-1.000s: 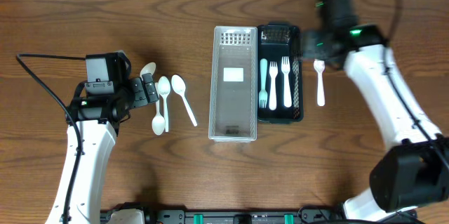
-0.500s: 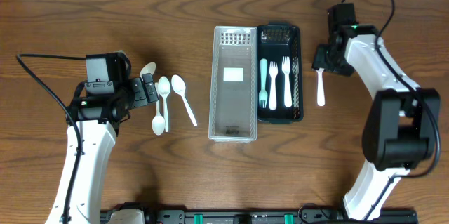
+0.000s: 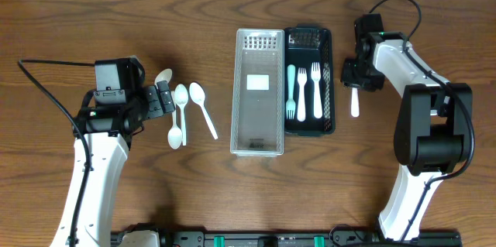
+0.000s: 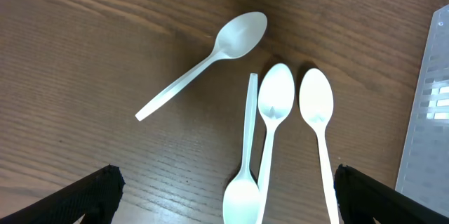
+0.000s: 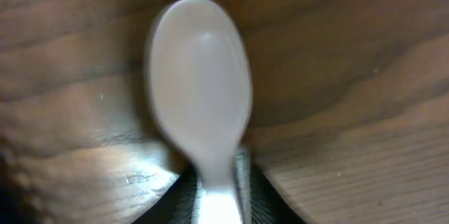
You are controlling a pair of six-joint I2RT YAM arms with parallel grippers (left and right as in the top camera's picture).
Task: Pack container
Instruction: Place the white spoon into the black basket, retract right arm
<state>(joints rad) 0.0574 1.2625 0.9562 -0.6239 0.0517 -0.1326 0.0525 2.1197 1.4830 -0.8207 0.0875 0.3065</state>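
Observation:
The paired spoons [image 3: 182, 118] are touching each other under my left gripper, so it should move over and pick up the separate spoon [image 3: 202, 106] closest to the gray container first.
A gray plastic container [image 3: 257, 142] stands mid-table with a black tray [image 3: 331, 84] on its right holding one light blue fork and two white forks [image 3: 302, 84]. A white spoon [image 3: 355, 106] lies on the table right of the tray. My right gripper [image 3: 353, 78] is down at its upper end. In the right wrist view my jaws [image 5: 221, 206] are shut on its narrow neck and its rounded bowl points away. Several white spoons [image 3: 180, 100] lie at the left. My left gripper [image 3: 164, 100] hovers open over them, and in the left wrist view its fingers [image 4: 228, 199] straddle the spoons [image 4: 275, 104].
The gray container has a slotted end and a white label [image 3: 257, 81] on its floor. One spoon [image 4: 210, 59] lies apart, angled to the upper left. Bare wood table [image 3: 116, 15] surrounds everything.
My right arm swung from beside the black tray down onto the loose spoon at the right and its jaws are closed on it. The left arm and spoons have not moved.

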